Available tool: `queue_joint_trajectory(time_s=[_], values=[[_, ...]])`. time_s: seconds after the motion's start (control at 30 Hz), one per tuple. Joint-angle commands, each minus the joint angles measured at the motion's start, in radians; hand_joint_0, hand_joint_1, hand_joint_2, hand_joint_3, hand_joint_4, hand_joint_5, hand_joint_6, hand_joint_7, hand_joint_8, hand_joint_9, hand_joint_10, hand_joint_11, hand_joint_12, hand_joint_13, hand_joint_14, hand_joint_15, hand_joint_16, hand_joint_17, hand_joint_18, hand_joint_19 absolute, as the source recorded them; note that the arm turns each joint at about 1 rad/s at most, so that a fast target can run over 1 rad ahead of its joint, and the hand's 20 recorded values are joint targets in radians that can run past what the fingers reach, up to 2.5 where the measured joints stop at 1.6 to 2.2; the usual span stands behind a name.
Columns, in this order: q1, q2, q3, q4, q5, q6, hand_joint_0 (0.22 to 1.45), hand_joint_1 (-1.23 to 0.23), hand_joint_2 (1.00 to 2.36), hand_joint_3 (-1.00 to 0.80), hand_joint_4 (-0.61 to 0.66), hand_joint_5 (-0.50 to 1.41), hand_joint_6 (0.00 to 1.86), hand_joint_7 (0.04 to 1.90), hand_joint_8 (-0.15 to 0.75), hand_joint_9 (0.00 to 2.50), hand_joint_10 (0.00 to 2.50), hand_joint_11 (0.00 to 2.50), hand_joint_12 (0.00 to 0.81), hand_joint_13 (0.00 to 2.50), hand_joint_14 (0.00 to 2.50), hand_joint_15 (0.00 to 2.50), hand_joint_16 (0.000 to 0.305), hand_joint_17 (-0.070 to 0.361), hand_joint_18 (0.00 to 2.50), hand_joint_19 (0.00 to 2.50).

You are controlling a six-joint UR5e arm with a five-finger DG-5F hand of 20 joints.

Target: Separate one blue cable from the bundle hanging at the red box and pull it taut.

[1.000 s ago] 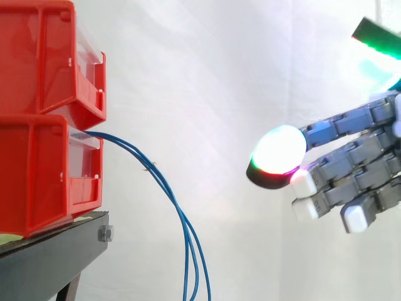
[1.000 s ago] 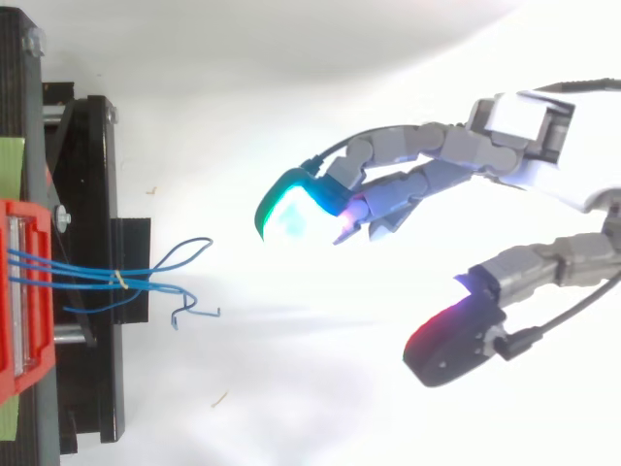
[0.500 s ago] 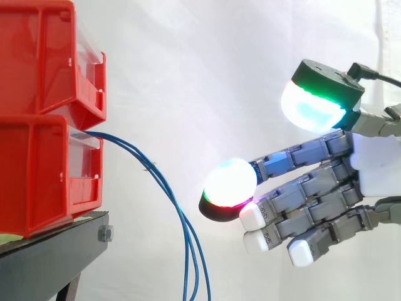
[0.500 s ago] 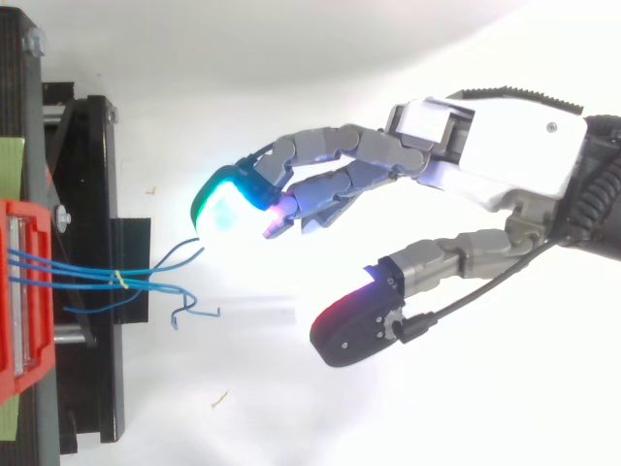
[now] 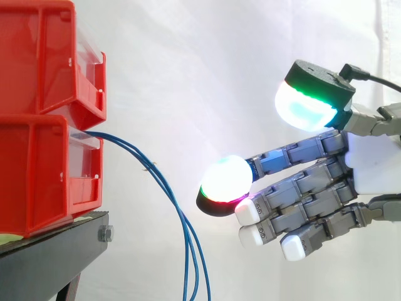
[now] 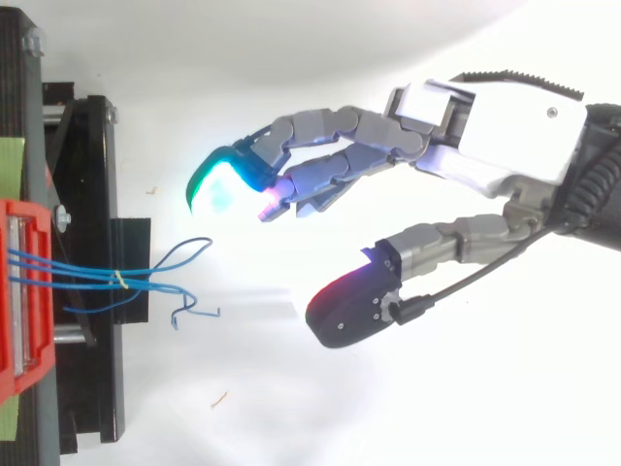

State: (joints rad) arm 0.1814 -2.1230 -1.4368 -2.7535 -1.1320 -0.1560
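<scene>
One blue cable (image 5: pixel 199 246) will come loose and the others will sag back when I pull, because gaps show (image 5: pixel 202 279) between the blue cables farther down.
Several thin blue cables (image 5: pixel 178 216) leave the lower red bin (image 5: pixel 50 172) and droop down to the right in the side view; from above the blue cables (image 6: pixel 146 277) fan out from the red bin (image 6: pixel 24 301), tied by a small yellow band. My hand (image 5: pixel 369 169) reaches in from the right, open, fingers stretched toward the cables with the thumb held apart. Its nearest glowing fingertip (image 5: pixel 224 186) hangs a short way right of the cables, touching nothing. In the top view the hand (image 6: pixel 505 131) sits right of the cable ends.
Two red bins stack on a black stand (image 5: pixel 56 251) at the left; the upper bin (image 5: pixel 53 59) juts out above the cables. A white curtain (image 5: pixel 207 75) backs the scene.
The hand has come in from the right toward the cables, most of it in the first half second, then a little further left. Cables have not moved.
</scene>
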Motion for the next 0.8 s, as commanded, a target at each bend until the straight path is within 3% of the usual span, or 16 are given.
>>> queue_joint_trajectory(time_s=[0.0,0.07,0.1,0.13,0.17,0.23,0.27,0.43,0.67,0.77], values=[[0.001,0.000,0.001,0.000,0.001,-0.010,0.53,-0.67,1.00,-0.50,0.21,-0.20,0.50,0.75,0.270,0.68,0.01,0.30,0.263,0.59,0.01,0.21,0.029,0.066,0.59,0.36],[0.000,0.000,0.001,0.002,0.000,-0.024,0.53,-0.67,1.00,-0.50,0.21,-0.20,0.50,0.75,0.271,0.68,0.01,0.30,0.261,0.59,0.01,0.20,0.029,0.066,0.59,0.36],[0.001,-0.025,0.003,0.006,0.000,-0.031,0.53,-0.67,1.00,-0.50,0.21,-0.20,0.50,0.75,0.273,0.68,0.01,0.30,0.260,0.59,0.01,0.21,0.029,0.066,0.59,0.36],[0.001,-0.025,0.003,0.006,0.000,-0.031,0.54,-0.67,1.00,-0.50,0.21,-0.19,0.50,0.75,0.274,0.68,0.01,0.30,0.261,0.59,0.01,0.20,0.029,0.066,0.59,0.36],[-0.002,-0.063,0.030,0.008,-0.006,-0.025,0.54,-0.67,1.00,-0.50,0.21,-0.19,0.50,0.75,0.272,0.68,0.01,0.30,0.259,0.59,0.01,0.21,0.029,0.066,0.59,0.36],[-0.004,-0.091,0.047,0.009,-0.011,-0.014,0.54,-0.67,1.00,-0.50,0.21,-0.19,0.50,0.75,0.273,0.68,0.01,0.30,0.258,0.59,0.01,0.21,0.029,0.066,0.59,0.36],[0.000,-0.110,0.081,0.006,-0.020,0.001,0.54,-0.67,1.00,-0.50,0.21,-0.19,0.50,0.75,0.272,0.68,0.01,0.30,0.259,0.59,0.01,0.20,0.029,0.066,0.59,0.36],[0.001,-0.109,0.093,0.008,-0.035,-0.001,0.54,-0.67,1.00,-0.50,0.21,-0.19,0.50,0.76,0.273,0.68,0.01,0.30,0.257,0.59,0.01,0.21,0.029,0.065,0.59,0.36],[-0.005,-0.112,0.095,0.011,-0.095,-0.005,0.54,-0.69,1.00,-0.50,0.23,-0.18,0.50,0.84,0.274,0.69,0.01,0.31,0.257,0.60,0.01,0.21,0.028,0.063,0.59,0.36],[-0.008,-0.129,0.095,0.011,-0.097,0.001,0.55,-0.69,1.00,-0.50,0.23,-0.18,0.50,0.85,0.275,0.69,0.01,0.30,0.256,0.60,0.01,0.20,0.028,0.063,0.59,0.36]])
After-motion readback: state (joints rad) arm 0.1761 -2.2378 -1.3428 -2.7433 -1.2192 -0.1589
